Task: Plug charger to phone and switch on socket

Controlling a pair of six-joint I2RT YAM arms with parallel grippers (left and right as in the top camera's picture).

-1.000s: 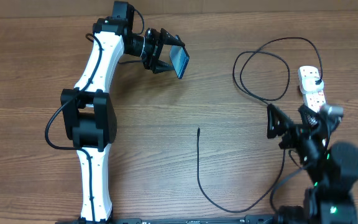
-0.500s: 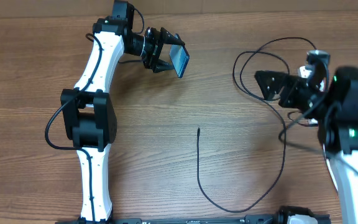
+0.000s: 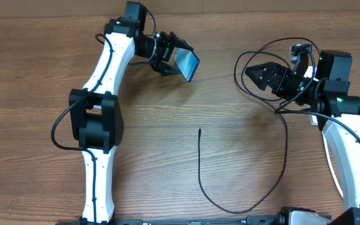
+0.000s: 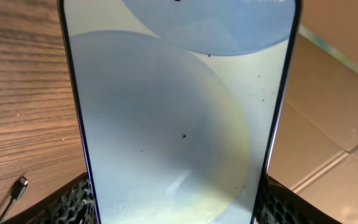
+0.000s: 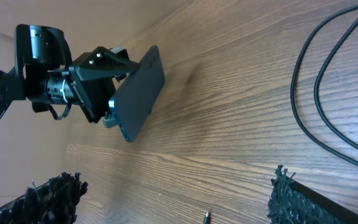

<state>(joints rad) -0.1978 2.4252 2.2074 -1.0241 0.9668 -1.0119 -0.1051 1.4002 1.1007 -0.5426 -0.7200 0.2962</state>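
Note:
The phone's loose end (image 3: 193, 69) sticks out past my left gripper's fingers, so my right gripper should keep moving toward the phone and close on that loose end.
My left gripper (image 3: 172, 55) is shut on the phone (image 3: 189, 64) and holds it tilted above the table's far middle. The phone's pale lit screen (image 4: 179, 124) fills the left wrist view, clamped between the fingers (image 4: 73, 200). The charger (image 3: 200, 169) lies on the wood, its connector tip (image 3: 199, 130) mid-table and its loops (image 3: 264, 59) at the far right. My right gripper (image 3: 259, 74) is open and empty, raised over those loops and pointing left at the phone (image 5: 138, 96). The tip (image 5: 206, 217) shows between its fingers (image 5: 51, 198). My right arm hides the socket.
The wooden table (image 3: 155, 150) reaches a cardboard-coloured wall along its far edge (image 5: 104, 18). The cable's long run curves along the near right of the table (image 3: 285, 156).
My right arm has swung from the near right up to the far right, its open gripper now pointing left. My left arm moved the phone slightly right.

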